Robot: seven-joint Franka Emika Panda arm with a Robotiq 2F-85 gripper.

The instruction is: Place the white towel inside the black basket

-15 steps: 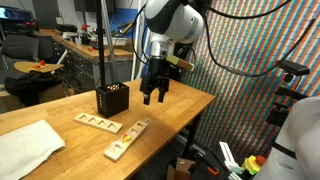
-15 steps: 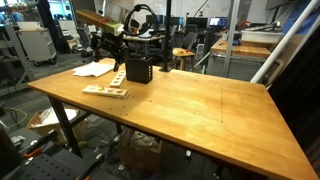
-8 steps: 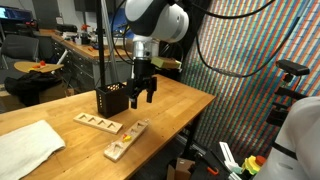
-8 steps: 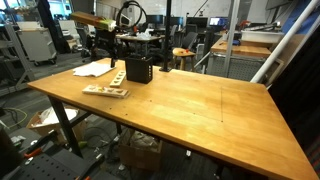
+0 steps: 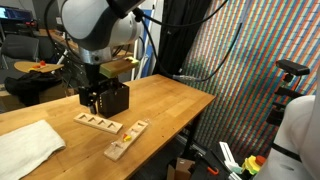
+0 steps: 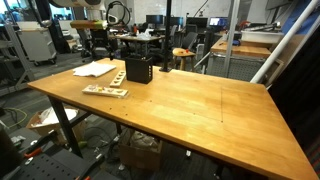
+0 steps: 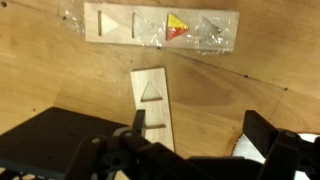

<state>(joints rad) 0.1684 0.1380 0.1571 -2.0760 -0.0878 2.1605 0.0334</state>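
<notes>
The white towel (image 5: 28, 150) is lying clear of the wooden blocks, so the robot's open gripper carries on going toward the towel's far edge (image 5: 30, 126) until its fingers are on both sides of the cloth.
The white towel (image 5: 25, 148) lies flat near the table's corner; it also shows as a pale cloth (image 6: 95, 68) beyond the basket and as a white corner (image 7: 250, 152) by one finger. The black basket (image 5: 116, 98) (image 6: 137, 70) stands upright on the wooden table. My gripper (image 5: 91, 100) hangs well above the table near the basket, on the towel's side. In the wrist view the gripper (image 7: 200, 135) is open, with bare wood between its fingers (image 7: 266, 132). I can make out the gripper at the upper left in the exterior view with the cluttered background.
Two pale wooden blocks with cut-out holes (image 5: 98, 122) (image 5: 125, 140) lie between the basket and the towel; they also show in the wrist view (image 7: 160, 27) (image 7: 150, 105). The table's edge (image 5: 190, 115) runs close behind the basket. Lab benches and chairs stand around.
The arm has swung across from the far side of the basket to the towel's side and come lower. The jaws stayed open and nothing on the table moved.
</notes>
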